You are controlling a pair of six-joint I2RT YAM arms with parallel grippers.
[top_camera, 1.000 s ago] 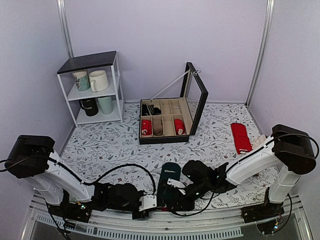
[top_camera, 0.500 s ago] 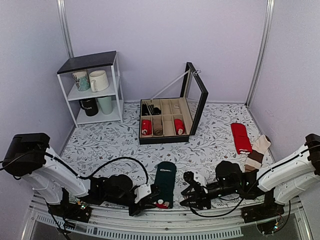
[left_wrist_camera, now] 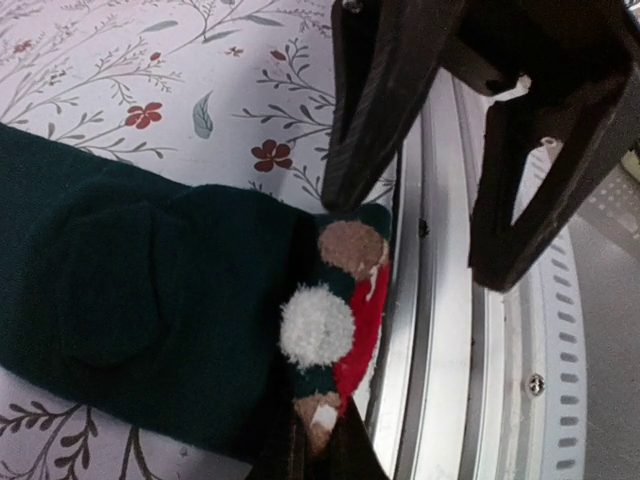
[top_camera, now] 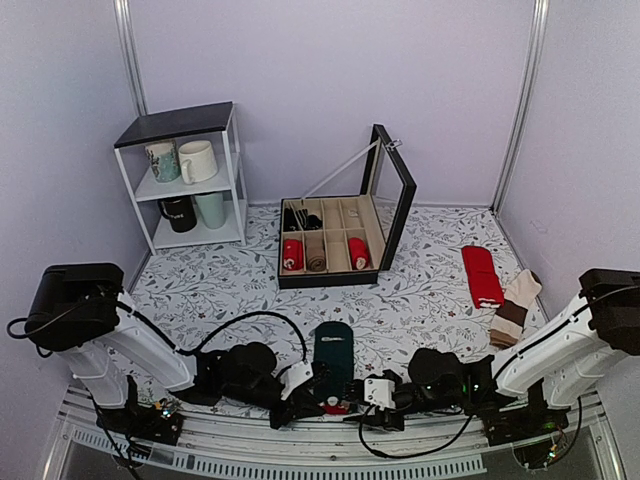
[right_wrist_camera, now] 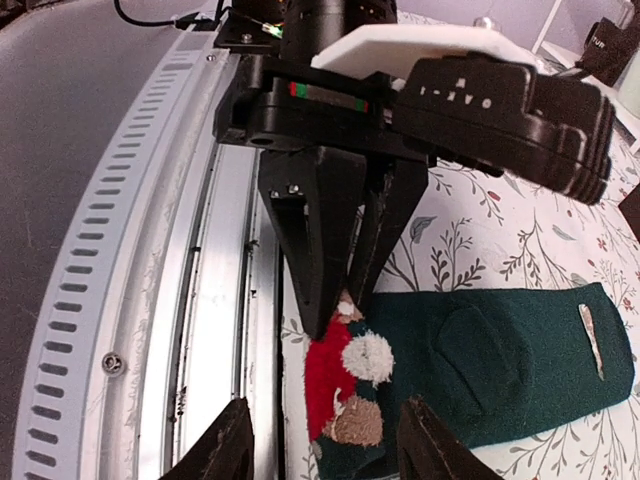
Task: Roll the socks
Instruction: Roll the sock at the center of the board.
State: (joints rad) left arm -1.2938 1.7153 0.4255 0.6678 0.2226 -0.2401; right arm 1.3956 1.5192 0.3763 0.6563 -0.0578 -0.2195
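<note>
My left gripper is pinching a corner of the decorated end (left_wrist_camera: 320, 412), and the opposite corner (left_wrist_camera: 356, 242) is loose. Next, my right gripper pinches that loose corner before my left gripper takes a new grip.
The dark teal-green socks (top_camera: 333, 350) lie flat as a strip at the table's near edge. The near end has red, white and brown decoration. In the left wrist view (left_wrist_camera: 120, 300) my left gripper (left_wrist_camera: 318, 445) is shut on the brown tip of that decorated end. It also shows in the top view (top_camera: 318, 392). My right gripper (top_camera: 372, 392) is open. In the right wrist view its fingers (right_wrist_camera: 232, 445) straddle the socks' decorated end (right_wrist_camera: 365, 375) without touching it, and my left gripper (right_wrist_camera: 345, 295) pinches the same end from the opposite side.
A metal rail (left_wrist_camera: 440, 300) runs right beside the socks' near end. An open black compartment box (top_camera: 330, 245) with rolled socks stands mid-table. A white shelf with mugs (top_camera: 190, 180) is far left. Red socks (top_camera: 482, 275) and beige-and-brown socks (top_camera: 512, 308) lie at right.
My right gripper left the socks, swung out to the right, and came back higher, facing the near end. My left gripper stayed closed on the socks' decorated end.
</note>
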